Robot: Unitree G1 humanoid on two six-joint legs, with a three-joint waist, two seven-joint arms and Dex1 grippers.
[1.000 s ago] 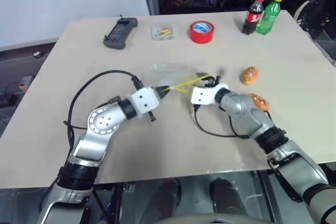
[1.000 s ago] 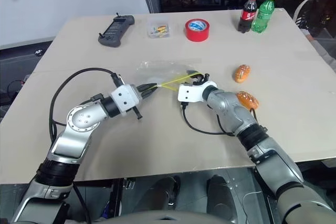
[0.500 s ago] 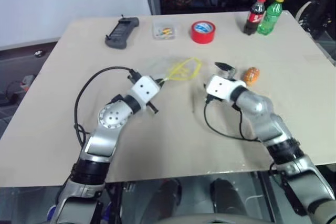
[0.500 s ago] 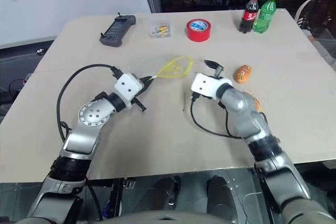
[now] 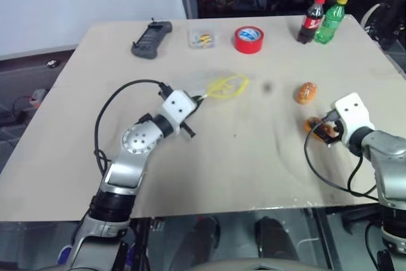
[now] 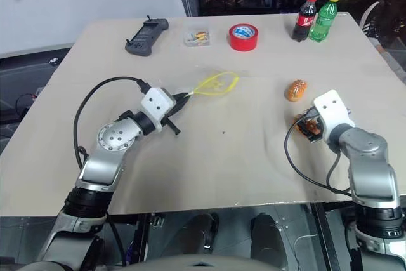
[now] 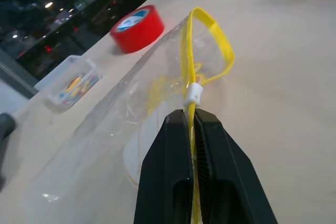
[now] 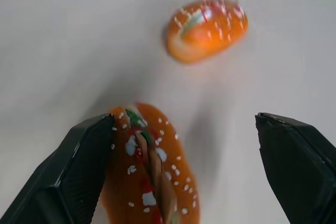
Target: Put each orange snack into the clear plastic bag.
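My gripper will find the clear plastic bag's opening (image 5: 227,86) still open when I push the orange snack in, because the yellow seal strip (image 5: 245,82) bows into an open loop.
The clear plastic bag (image 5: 212,84) lies on the table, its yellow seal strip (image 7: 195,51) looped up at the mouth. My left gripper (image 7: 191,116) is shut on that strip and holds the mouth off the table. One orange snack (image 5: 306,91) rests on the table at the right. The other orange snack (image 8: 149,171) lies nearer, at the right. My right gripper (image 8: 185,120) hovers open over this nearer snack. The snack sits between the wide-spread fingers, close against one finger (image 8: 84,166).
At the far side of the table (image 5: 254,169) stand a red tape roll (image 5: 248,39), a small clear box (image 5: 203,38), a black controller (image 5: 151,30), a cola bottle (image 5: 312,18) and a green bottle (image 5: 332,17). Black cables trail from both wrists.
My right arm has swung away from the bag's mouth to the right, over the nearer snack, and its fingers have spread wide. The left gripper keeps hold of the strip, nearly still.
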